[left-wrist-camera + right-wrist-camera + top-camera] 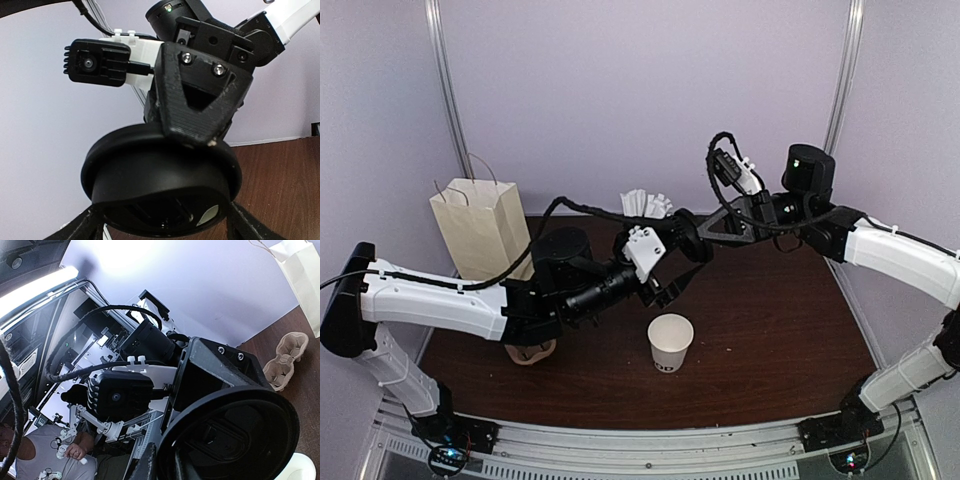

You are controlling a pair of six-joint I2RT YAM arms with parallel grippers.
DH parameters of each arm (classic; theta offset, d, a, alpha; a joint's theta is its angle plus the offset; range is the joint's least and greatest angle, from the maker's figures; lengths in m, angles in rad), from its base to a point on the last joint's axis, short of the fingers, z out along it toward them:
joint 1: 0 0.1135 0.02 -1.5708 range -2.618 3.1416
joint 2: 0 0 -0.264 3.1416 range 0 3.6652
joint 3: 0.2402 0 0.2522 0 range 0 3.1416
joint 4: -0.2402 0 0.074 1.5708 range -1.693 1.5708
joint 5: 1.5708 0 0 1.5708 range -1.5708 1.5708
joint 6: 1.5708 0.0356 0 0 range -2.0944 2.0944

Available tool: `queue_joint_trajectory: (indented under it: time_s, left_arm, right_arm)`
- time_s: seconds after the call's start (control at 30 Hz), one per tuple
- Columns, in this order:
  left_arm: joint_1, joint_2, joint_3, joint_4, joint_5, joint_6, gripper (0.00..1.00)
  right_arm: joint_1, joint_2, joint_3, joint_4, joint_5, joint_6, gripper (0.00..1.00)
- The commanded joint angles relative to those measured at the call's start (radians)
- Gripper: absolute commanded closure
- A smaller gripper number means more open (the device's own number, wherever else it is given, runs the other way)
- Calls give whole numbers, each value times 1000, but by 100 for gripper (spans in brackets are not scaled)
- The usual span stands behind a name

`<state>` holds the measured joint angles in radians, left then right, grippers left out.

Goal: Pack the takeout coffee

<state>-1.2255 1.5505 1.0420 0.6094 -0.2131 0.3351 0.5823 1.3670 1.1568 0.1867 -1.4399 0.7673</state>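
Note:
I should take the lid's sides (224, 186) with my left gripper and open my right gripper before I cap the cup, because my right gripper's finger is in the way of the black lid's rim (182, 151).
The white paper cup (670, 342) stands open and upright on the table, dark letters low on its side; its rim shows in the right wrist view (301, 468). The black lid (160, 185) is held in the air above and behind the cup, between both grippers. My right gripper (694, 243) is shut on the lid's rim; one of its fingers (200, 110) overlaps the top edge. My left gripper (680, 270) has its fingers (85, 227) spread wide on either side of the lid, close to its sides. The lid also shows in the lower middle and right of the right wrist view (235, 440).
A paper bag (480, 228) stands at the back left. The brown pulp cup tray (530, 350) lies under the left arm and shows in the right wrist view (282, 360). A white cup with wrapped sticks (645, 204) stands at the back centre.

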Motion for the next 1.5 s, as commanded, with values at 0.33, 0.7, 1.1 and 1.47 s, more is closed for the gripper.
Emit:
queue_joint_trajectory:
  time_s: [0.33, 0.7, 1.1, 1.47]
  left_arm:
    - [6, 6, 30, 64, -16, -49, 21]
    - [36, -31, 293, -705, 55, -207, 24]
    - [61, 222, 786, -1512, 92, -319, 29]
    - [72, 461, 1098, -1845, 197, -272, 28]
  right_arm:
    - [-10, -13, -13, 23, -1, -30, 82]
    - [-277, -94, 122, -897, 172, -879, 59]
    - [-285, -74, -84, -927, 565, -1157, 52]
    - [-286, -68, -162, -871, 633, -1172, 51]
